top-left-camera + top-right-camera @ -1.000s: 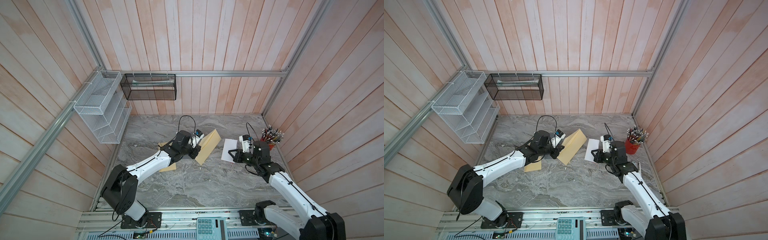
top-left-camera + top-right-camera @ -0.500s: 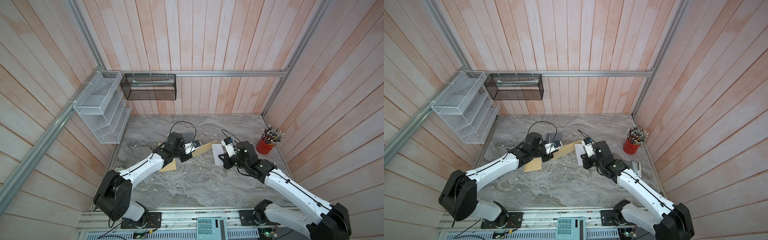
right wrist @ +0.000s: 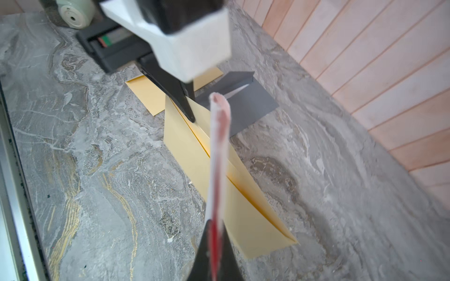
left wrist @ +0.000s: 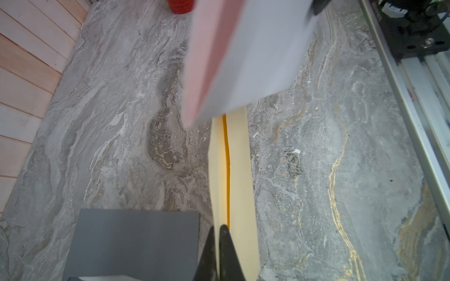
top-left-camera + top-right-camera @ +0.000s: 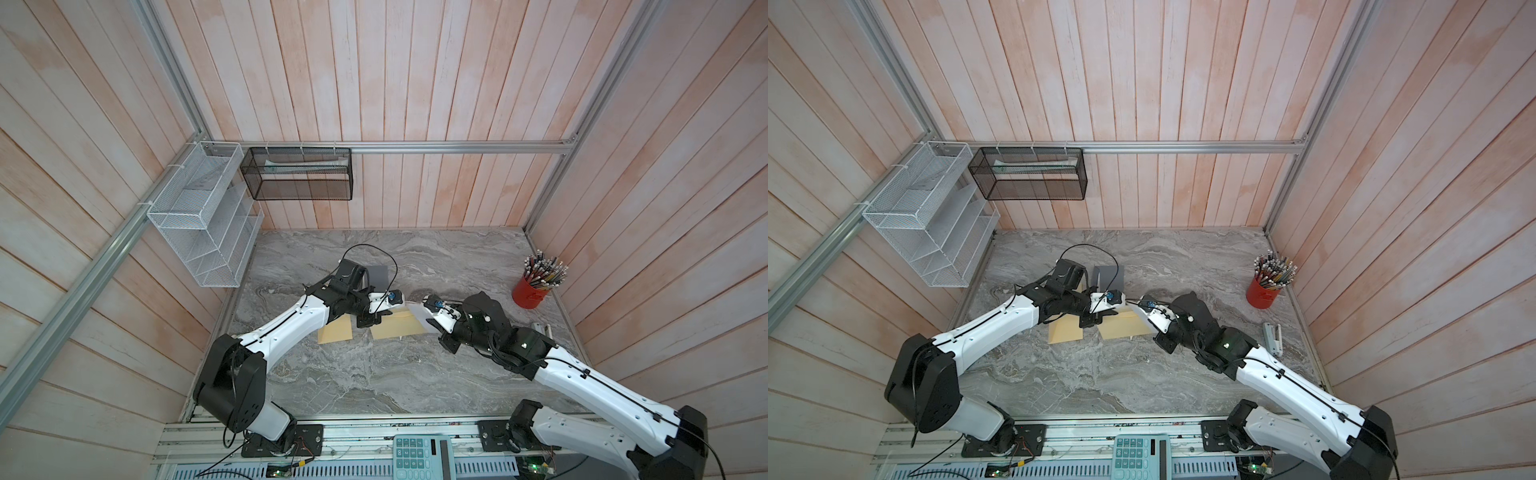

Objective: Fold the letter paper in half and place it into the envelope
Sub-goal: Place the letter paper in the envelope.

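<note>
The letter paper (image 3: 218, 145) lies at a slant across the tan envelope's slit, so the robot's right gripper should move back and turn the paper along the slit (image 3: 248, 196) before it slides the paper in.
The tan envelope (image 5: 399, 326) (image 5: 1121, 326) is held above mid-table with its mouth parted to a narrow slit (image 4: 227, 170). My left gripper (image 4: 216, 228) (image 5: 368, 322) is shut on one wall of the envelope (image 3: 187, 146) at its edge. My right gripper (image 3: 214, 223) (image 5: 424, 316) is shut on the folded white letter paper (image 3: 219, 146) (image 4: 248, 56), which shows edge-on and blurred. The paper (image 5: 1138, 309) hangs over the end of the envelope nearest the right arm, in line with the slit. Whether its edge is inside the slit I cannot tell.
A second tan sheet (image 5: 334, 333) lies flat beside the left gripper. A grey envelope (image 5: 376, 274) sits behind it. At the right stand a red pencil cup (image 5: 532, 291) and a stapler (image 5: 1273, 336). Wire baskets (image 5: 199, 216) hang on the walls; a calculator (image 5: 422, 457) rests on the front rail.
The left gripper has brought the tilted envelope down slightly, still above the table. The right arm has swung left, carrying the folded paper to the envelope's end.
</note>
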